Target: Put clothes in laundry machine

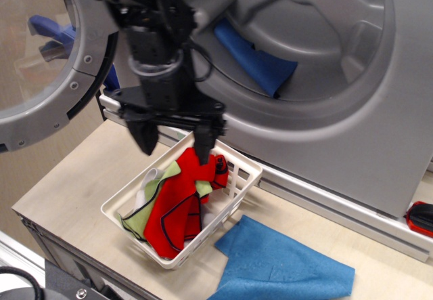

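The clothes (177, 205) will rise together when the robot's gripper lifts them, because the red piece is bunched on top of the light green and white pieces (148, 202).
The clothes (177, 202), mostly bright red with dark trim plus light green and white pieces, lie piled in a white lattice basket (237, 190) on the table. My gripper (173, 145) is open and empty, its fingers pointing down just above the basket's far left end. The right finger hangs over the top of the red piece; I cannot tell if it touches. The laundry machine (325, 76) stands behind, its door (47, 63) swung open to the left. A blue cloth (257, 59) lies in the drum.
A plain blue cloth (284, 266) lies on the table right of the basket. A red and black object (421, 217) sits at the right edge. The machine's front sill runs just behind the basket.
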